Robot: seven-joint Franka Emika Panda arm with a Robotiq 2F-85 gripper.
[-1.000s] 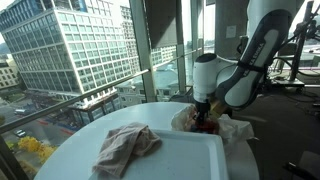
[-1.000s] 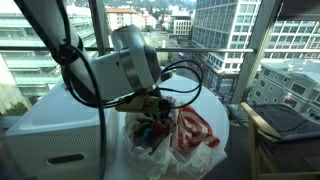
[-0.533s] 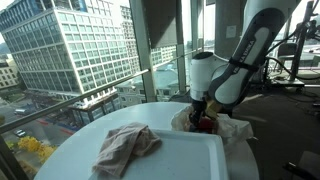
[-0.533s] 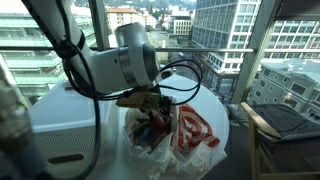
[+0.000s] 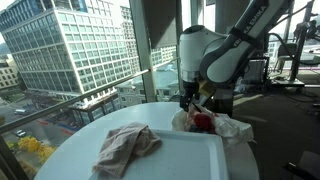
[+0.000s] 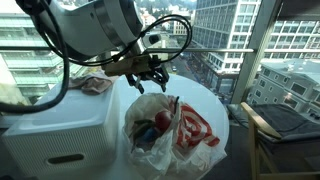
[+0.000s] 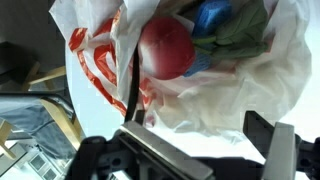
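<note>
My gripper is open and moving toward the beige cloth (image 5: 117,154), which lies loose on the white box, clear of the bag. The gripper should go on until its fingers are on both sides of a fold (image 5: 134,138).
My gripper (image 5: 190,97) (image 6: 150,73) hangs open and empty a little above a white plastic bag (image 5: 222,127) (image 6: 168,128) with red print, touching nothing. The bag lies open on the round white table (image 5: 190,155). In the wrist view the bag (image 7: 230,85) fills the frame below my gripper (image 7: 205,140), whose fingers (image 7: 268,135) stand wide apart. Inside the bag I see a red ball-like thing (image 7: 165,48) (image 5: 203,122), something blue (image 7: 215,18) and a dark green piece (image 7: 240,32). In an exterior view red and blue things (image 6: 150,130) show in the bag's mouth.
A crumpled beige cloth (image 5: 126,147) (image 6: 93,85) lies on a white box on the table away from the bag. Large windows and a railing (image 5: 100,95) stand just beyond the table. A chair (image 6: 280,125) stands beside the table.
The jaws have gone from nearly shut to wide open. The gripper has risen out of the bag's mouth and now hangs above it, holding nothing.
</note>
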